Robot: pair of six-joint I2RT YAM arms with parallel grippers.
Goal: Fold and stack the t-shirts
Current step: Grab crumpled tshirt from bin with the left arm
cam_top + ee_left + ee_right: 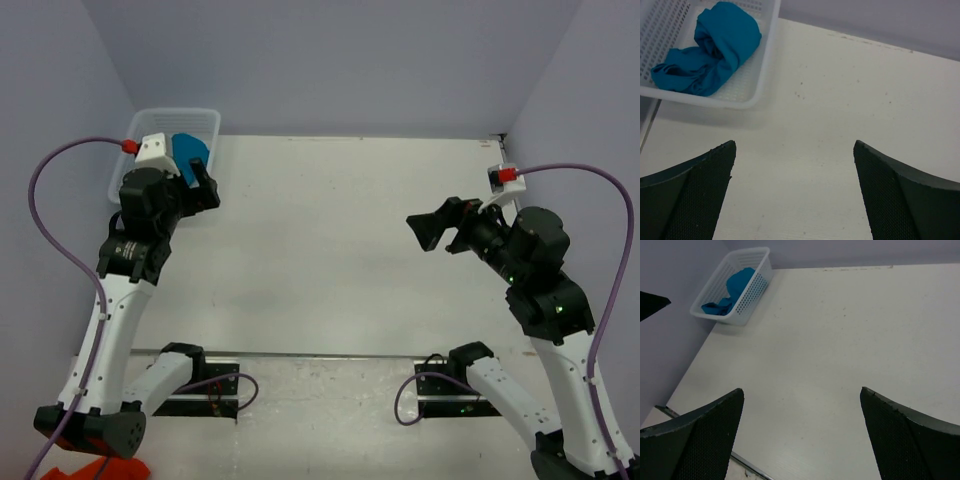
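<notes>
The teal-blue t-shirt (190, 153) is bunched up inside the open-topped white mesh basket. I should keep reaching in with my left gripper open until its fingers are on both sides of the raised lump (735, 40).
A crumpled teal-blue t-shirt (190, 150) lies bunched inside the white mesh basket (205, 120) at the table's far left corner. The left wrist view shows the t-shirt (715, 50) rolled into a lump against the basket's (762, 65) near wall. My left gripper (208, 183) hovers just in front of the basket, open, with bare table between its fingers (705, 190). Over the right half of the table my right gripper (447, 228) points left and is also open and empty. From there the t-shirt (732, 292) and basket (757, 282) sit far off at the upper left.
Lilac walls close in the table (340, 240) at the back, left and right. Both arm bases sit on separate black plates in front of the metal strip (330, 355) along the near edge. Purple cables (45, 220) loop beside each arm. An orange object (95, 470) lies at the bottom left.
</notes>
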